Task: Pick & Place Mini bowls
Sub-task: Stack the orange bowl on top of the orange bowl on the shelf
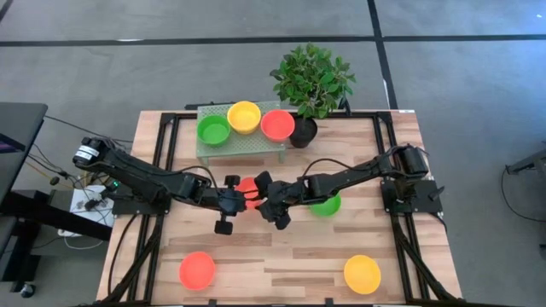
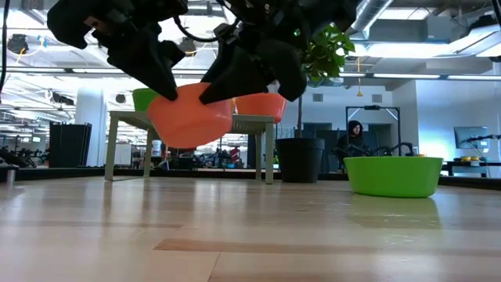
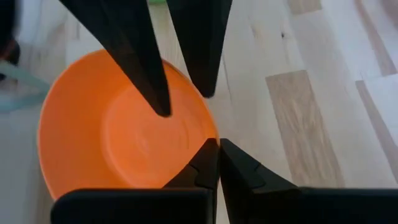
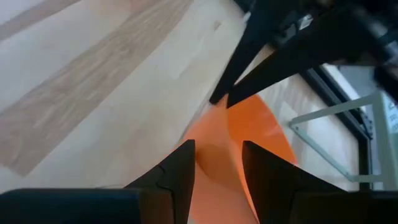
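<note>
I should have my right gripper take over the red-orange bowl (image 2: 190, 119) and nest it there, because the stand's red bowl (image 1: 278, 125) sits by the plant, away from my left gripper.
A red-orange mini bowl (image 2: 192, 117) hangs over the table's middle between my two grippers. My left gripper (image 3: 217, 144) comes from the left and is shut on its rim. My right gripper (image 4: 217, 146) comes from the right and stands open astride the rim a short way along from my left gripper, one finger (image 3: 155, 93) inside the bowl and one (image 3: 202, 68) outside. A green mini bowl (image 1: 328, 205) rests on the table under the right arm. A red one (image 1: 197, 269) and a yellow one (image 1: 362, 274) sit near the front edge. My left gripper pinches the bowl's rim (image 3: 206, 135) on the side nearest it, one finger inside the wall and one outside. The fingers slant down from the table's left. The bowl is lifted clear of the table (image 2: 250, 227), its hollow upward and somewhat tilted.
A small green stand (image 1: 243, 147) at the back bears a green (image 1: 213, 130), a yellow (image 1: 244, 117) and a red bowl (image 1: 277, 125). A potted plant (image 1: 311, 81) stands at its right end. Bare wood lies between the front bowls.
</note>
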